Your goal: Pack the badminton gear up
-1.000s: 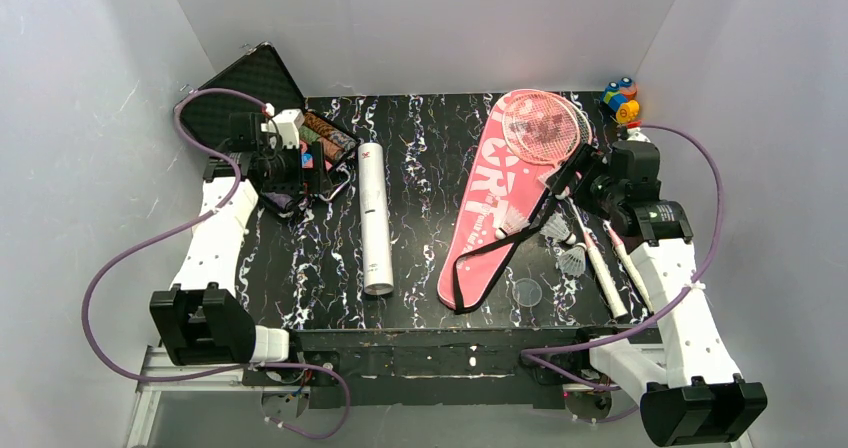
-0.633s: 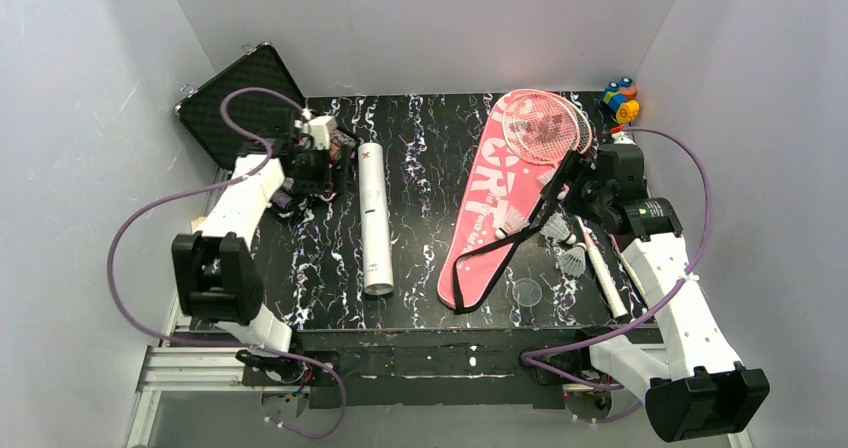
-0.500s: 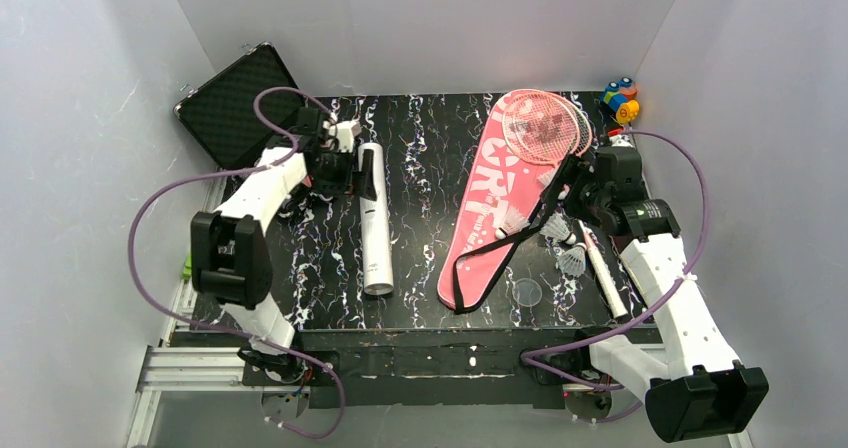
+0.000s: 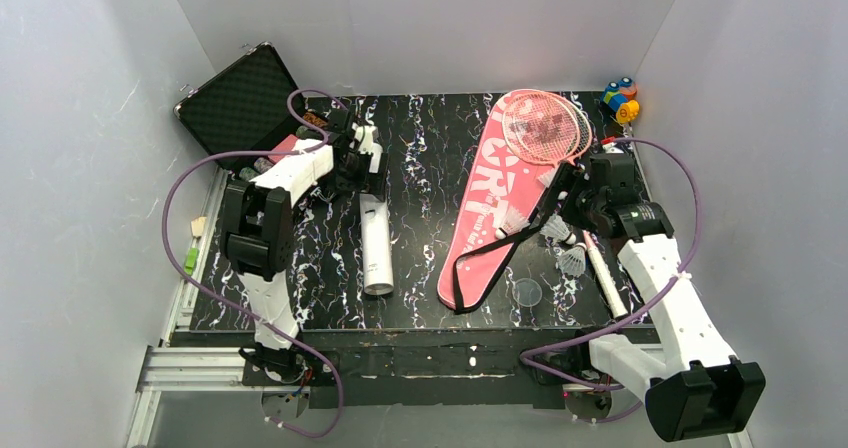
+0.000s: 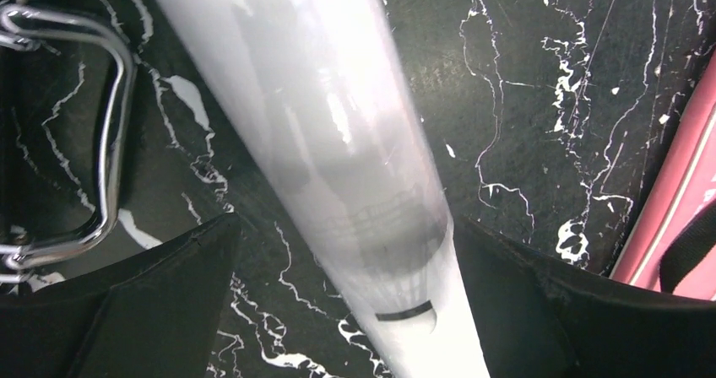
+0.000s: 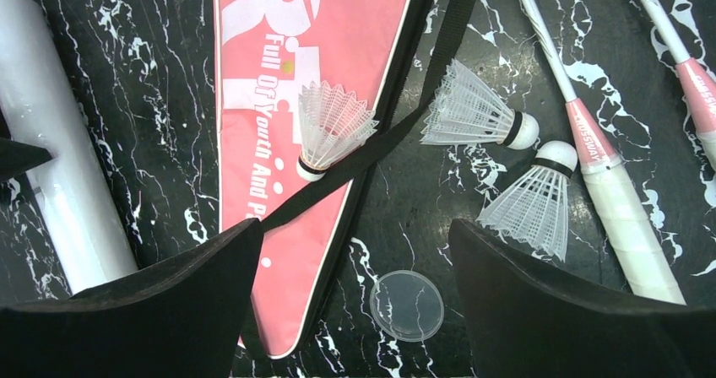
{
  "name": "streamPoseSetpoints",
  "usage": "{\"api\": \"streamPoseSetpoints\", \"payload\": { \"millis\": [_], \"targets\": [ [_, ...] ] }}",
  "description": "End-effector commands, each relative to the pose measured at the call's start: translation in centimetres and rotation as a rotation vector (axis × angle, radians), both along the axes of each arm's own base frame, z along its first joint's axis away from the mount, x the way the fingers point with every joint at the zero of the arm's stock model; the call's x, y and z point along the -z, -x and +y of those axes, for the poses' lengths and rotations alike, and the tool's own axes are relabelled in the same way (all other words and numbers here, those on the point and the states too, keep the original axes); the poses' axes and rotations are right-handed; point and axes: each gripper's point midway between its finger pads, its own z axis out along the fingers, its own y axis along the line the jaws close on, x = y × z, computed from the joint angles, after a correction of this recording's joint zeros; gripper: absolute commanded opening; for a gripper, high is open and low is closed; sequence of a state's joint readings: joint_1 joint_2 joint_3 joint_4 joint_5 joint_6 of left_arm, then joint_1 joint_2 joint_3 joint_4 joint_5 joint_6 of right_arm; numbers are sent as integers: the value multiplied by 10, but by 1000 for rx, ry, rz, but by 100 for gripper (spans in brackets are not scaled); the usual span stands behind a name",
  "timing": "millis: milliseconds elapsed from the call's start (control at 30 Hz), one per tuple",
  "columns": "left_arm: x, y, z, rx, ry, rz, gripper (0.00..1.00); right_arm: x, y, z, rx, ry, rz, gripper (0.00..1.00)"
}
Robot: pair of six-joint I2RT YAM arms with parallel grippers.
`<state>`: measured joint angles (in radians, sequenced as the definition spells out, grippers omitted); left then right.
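Observation:
My left gripper should turn the tube's far end (image 4: pixel 376 156) toward my right gripper, because that end points away from the shuttlecocks. My right gripper should bring the shuttlecock on the cover (image 4: pixel 512 221).
The long white tube (image 4: pixel 376 248) lies left of centre. My left gripper (image 4: pixel 365 165) is open over its far end. In the left wrist view the tube (image 5: pixel 338 116) runs between my open fingers (image 5: pixel 342 226), with reflections showing on its surface. The pink "SPORT" cover (image 4: pixel 495 203) lies at the centre right, the two pink racket heads (image 4: pixel 545 126) on its far end. Four white shuttlecocks (image 6: pixel 333 125) (image 6: pixel 473 112) (image 6: pixel 536 197) lie on and beside the cover, near the white handles (image 6: pixel 612 201). My right gripper (image 4: pixel 565 190) (image 6: pixel 355 226) hangs open and empty above them.
A black case (image 4: pixel 245 103) stands open at the far left corner. A small multicoloured toy (image 4: pixel 620 100) sits at the far right corner. A clear round lid (image 4: pixel 527 292) (image 6: pixel 406 305) lies near the front edge. The cover's black strap (image 6: pixel 371 154) crosses under a shuttlecock.
My left arm has swung right from the black case to above the tube's far end. My right gripper has shifted slightly left and nearer. The objects have not moved.

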<state>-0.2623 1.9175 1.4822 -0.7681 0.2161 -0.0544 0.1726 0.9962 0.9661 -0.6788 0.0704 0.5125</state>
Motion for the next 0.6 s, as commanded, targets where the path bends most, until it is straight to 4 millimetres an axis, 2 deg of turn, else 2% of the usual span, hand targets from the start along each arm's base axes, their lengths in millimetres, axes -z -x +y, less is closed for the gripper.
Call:
{"api": "streamPoseSetpoints", "payload": {
  "millis": [0, 200, 367, 467, 567],
  "targets": [
    [4, -9, -9, 36, -39, -52, 98, -3, -10, 9, -28, -25, -23, 90],
    [21, 2, -18, 83, -42, -14, 98, -5, -16, 10, -33, -27, -27, 90],
    [28, 26, -28, 181, -7, 22, 98, 0, -24, 14, -41, -30, -16, 90],
    [23, 47, -37, 270, 21, 55, 83, 9, -34, 22, -64, -53, 15, 90],
    [12, 59, -42, 347, 10, 21, 79, 17, -45, 30, -87, -74, 64, 89]
  ]
}}
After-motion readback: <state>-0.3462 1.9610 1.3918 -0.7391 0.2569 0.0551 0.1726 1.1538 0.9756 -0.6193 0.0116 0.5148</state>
